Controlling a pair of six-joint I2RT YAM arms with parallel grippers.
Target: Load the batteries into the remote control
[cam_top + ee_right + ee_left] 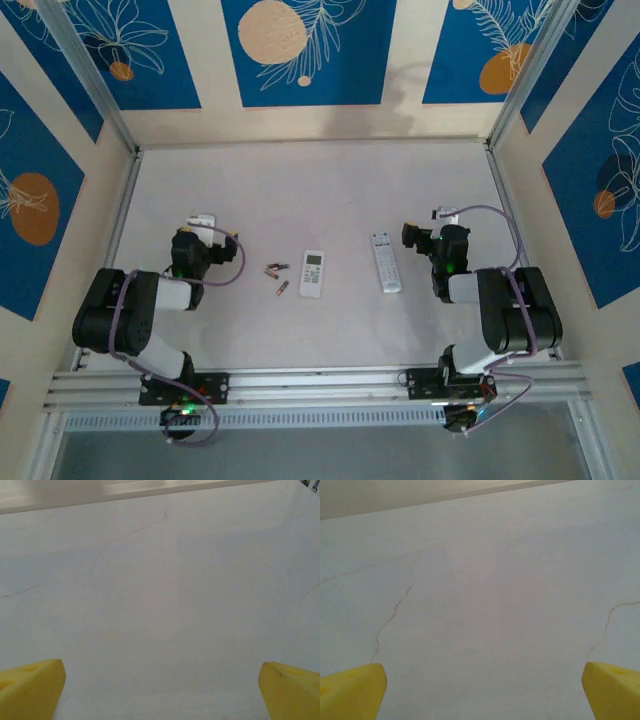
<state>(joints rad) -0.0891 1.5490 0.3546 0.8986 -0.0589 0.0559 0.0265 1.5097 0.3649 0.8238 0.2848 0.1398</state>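
My left gripper should lift it and turn the remote's back toward my right gripper, because the white remote lies screen up with its back against the table.
Two remote controls lie mid-table: a short white one with a small screen and a longer grey one with buttons. The batteries, tiny dark and copper cylinders, lie just left of the white remote: three close together and one alone. My left gripper hovers above the table's left, well clear of the batteries. Its yellow fingertips stand wide apart over bare table, so the left gripper is open. My right gripper sits right of the grey remote. That right gripper is open too, with nothing between its fingertips.
The white tabletop is boxed in by patterned blue and cream walls at the back and both sides. An aluminium rail runs along the near edge, where both arm bases are bolted. Fine cracks mark the table surface.
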